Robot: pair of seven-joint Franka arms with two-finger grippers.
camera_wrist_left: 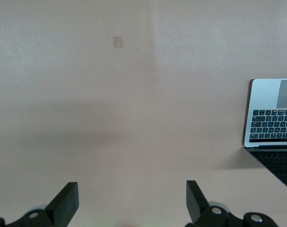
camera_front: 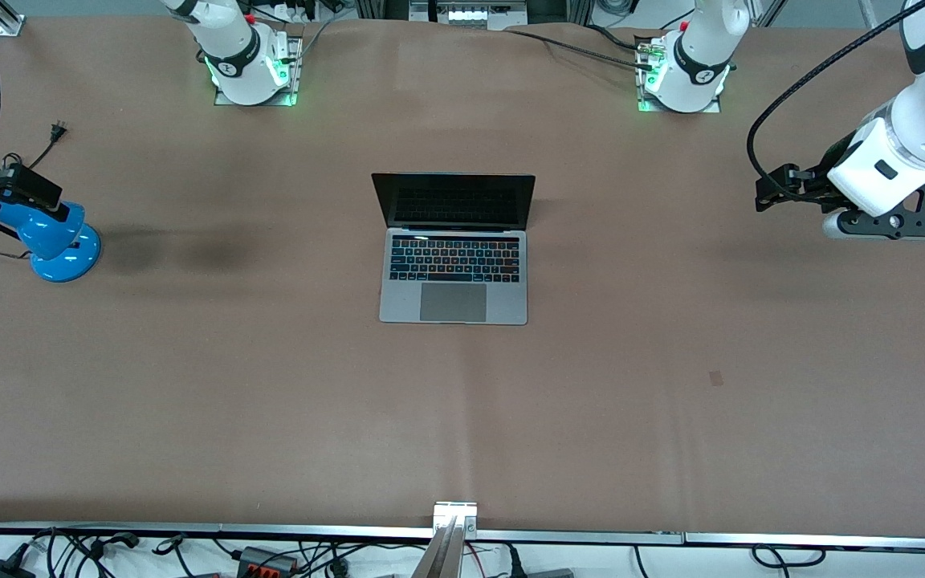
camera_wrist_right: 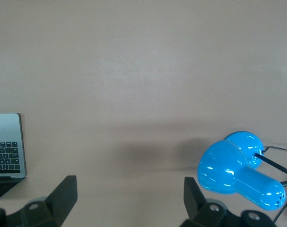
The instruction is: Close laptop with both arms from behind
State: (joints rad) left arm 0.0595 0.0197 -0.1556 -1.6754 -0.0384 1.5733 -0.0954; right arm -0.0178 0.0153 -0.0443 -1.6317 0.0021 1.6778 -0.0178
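Note:
The black screen (camera_front: 454, 201) should swing down over the keyboard when I push it from behind, while the laptop's base stays in place, because a hinge (camera_front: 455, 229) joins the two.
The laptop (camera_front: 453, 277) lies open in the middle of the table, its black screen upright on the side toward the robots' bases and its keyboard and trackpad facing the front camera. One edge of it shows in the left wrist view (camera_wrist_left: 271, 118) and in the right wrist view (camera_wrist_right: 6, 146). My left gripper (camera_front: 774, 193) hangs open and empty over bare table toward the left arm's end, well apart from the laptop; its fingers stand wide apart (camera_wrist_left: 132, 201). My right gripper (camera_front: 25, 183) is open and empty (camera_wrist_right: 130, 198) over the blue lamp at the right arm's end.
A blue desk lamp (camera_front: 57, 241) stands on the table at the right arm's end, with its cord and plug (camera_front: 57, 128) nearby; it also shows in the right wrist view (camera_wrist_right: 238, 175). A small tape mark (camera_front: 716, 377) lies on the brown table cover (camera_front: 270, 385).

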